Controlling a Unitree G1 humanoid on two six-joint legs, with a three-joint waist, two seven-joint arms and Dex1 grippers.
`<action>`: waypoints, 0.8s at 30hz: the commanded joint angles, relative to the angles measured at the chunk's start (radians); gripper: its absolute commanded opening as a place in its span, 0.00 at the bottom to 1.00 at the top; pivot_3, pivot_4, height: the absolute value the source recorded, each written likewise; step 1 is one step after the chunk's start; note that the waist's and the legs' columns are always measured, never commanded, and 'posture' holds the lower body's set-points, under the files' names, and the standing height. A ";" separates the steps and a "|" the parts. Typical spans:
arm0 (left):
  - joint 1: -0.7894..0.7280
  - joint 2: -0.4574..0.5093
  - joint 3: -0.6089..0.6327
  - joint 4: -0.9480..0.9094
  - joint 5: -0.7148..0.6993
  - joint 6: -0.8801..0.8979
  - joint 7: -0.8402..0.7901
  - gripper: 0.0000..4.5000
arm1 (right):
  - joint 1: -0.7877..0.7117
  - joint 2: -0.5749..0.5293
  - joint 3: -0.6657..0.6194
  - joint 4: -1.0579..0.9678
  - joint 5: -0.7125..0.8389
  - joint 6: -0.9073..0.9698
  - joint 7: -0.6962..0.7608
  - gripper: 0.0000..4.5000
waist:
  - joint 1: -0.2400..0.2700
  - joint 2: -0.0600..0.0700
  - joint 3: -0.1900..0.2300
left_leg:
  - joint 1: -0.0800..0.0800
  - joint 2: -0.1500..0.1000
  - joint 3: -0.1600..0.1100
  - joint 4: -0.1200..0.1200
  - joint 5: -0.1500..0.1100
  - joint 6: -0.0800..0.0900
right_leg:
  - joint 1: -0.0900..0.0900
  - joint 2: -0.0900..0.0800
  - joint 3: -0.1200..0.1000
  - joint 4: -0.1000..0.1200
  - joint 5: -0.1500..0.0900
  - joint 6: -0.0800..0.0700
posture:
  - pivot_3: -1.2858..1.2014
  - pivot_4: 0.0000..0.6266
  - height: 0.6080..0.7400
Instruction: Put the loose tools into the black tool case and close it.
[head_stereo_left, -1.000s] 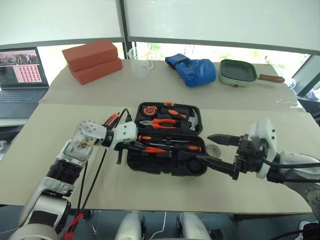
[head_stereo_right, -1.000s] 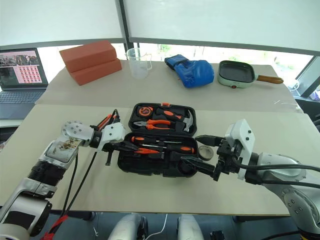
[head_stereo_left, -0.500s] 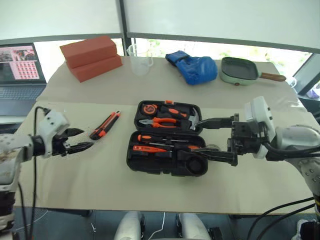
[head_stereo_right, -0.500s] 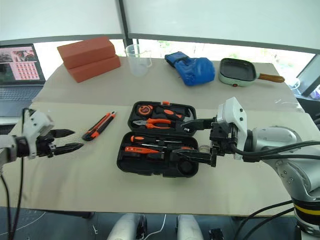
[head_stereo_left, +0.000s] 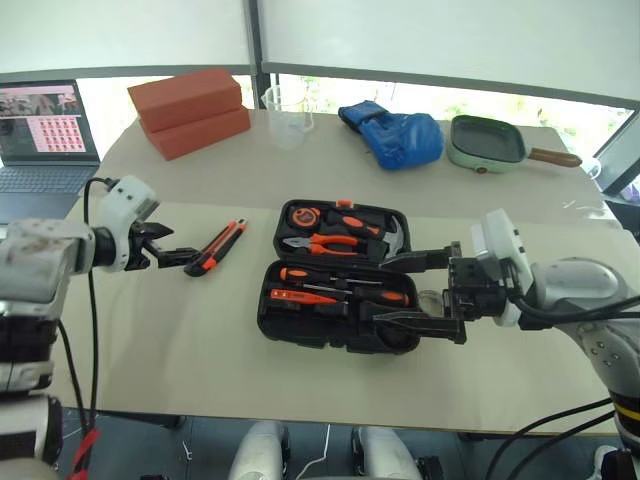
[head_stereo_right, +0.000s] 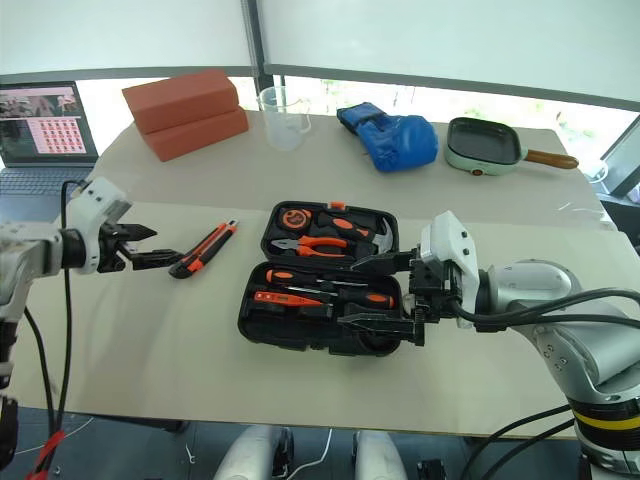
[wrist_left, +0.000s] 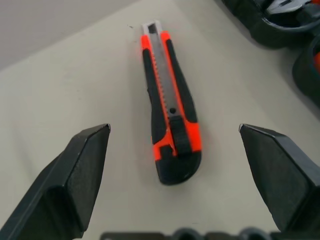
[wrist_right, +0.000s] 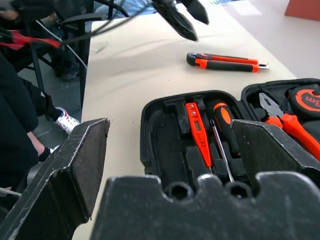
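My left gripper should next lower its open fingers until they are on either side of the black slider (head_stereo_left: 208, 263), then close, because they straddle the utility knife's narrow width (head_stereo_left: 218, 246).
The black tool case (head_stereo_left: 300, 325) lies open mid-table, with an orange-and-black screwdriver (head_stereo_left: 345, 294) and the slim orange tester (wrist_right: 197, 127) in its near half. The orange-black utility knife (head_stereo_left: 215, 248) lies on the table to the left of the case. My left gripper (head_stereo_left: 178, 250) is open, its fingers (wrist_left: 85, 165) still above and short of the knife's near end (wrist_left: 170, 110), without touching it. My right gripper (head_stereo_left: 375, 288) hangs open over the case's right side, holding nothing. A small grey tape roll (head_stereo_left: 430, 296) sits just right of the case, between the right fingers.
Pliers (head_stereo_left: 325, 242), a hammer and a tape measure (head_stereo_left: 298, 216) fill the case's far half. On the back table stand red bricks (head_stereo_left: 190, 110), a clear beaker (head_stereo_left: 285, 115), a blue glove (head_stereo_left: 395, 135) and a green pan (head_stereo_left: 487, 143). A laptop (head_stereo_left: 40, 135) is far left.
My left gripper left the case's left edge, swung out to the left and opened, and now stands at the knife. The right gripper edged left over the case, still open.
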 joint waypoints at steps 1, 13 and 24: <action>-0.094 -0.022 -0.110 0.148 0.094 -0.030 -0.015 0.99 | 0.018 0.010 -0.042 -0.057 0.018 0.000 -0.042 1.00 | -0.005 0.000 0.000 | 0.000 0.000 0.000 0.000 0.000 0.000 | 0.000 0.000 0.000 0.000 0.000 0.000 | 0.52 0.24 0.99; -0.265 -0.190 -0.219 0.520 0.213 -0.239 -0.068 0.99 | 0.125 0.016 -0.102 -0.145 0.064 0.029 -0.159 1.00 | 0.002 -0.003 0.002 | -0.002 0.000 -0.001 0.002 0.000 0.000 | 0.000 -0.001 -0.001 0.000 0.001 0.001 | 0.52 0.24 0.99; -0.292 -0.251 -0.183 0.693 0.263 -0.424 -0.092 0.40 | 0.141 -0.023 -0.116 -0.153 0.065 0.023 -0.167 1.00 | 0.009 -0.002 0.001 | -0.001 -0.001 -0.002 0.004 0.000 0.000 | 0.002 -0.002 -0.001 0.001 0.001 0.001 | 0.52 0.24 0.99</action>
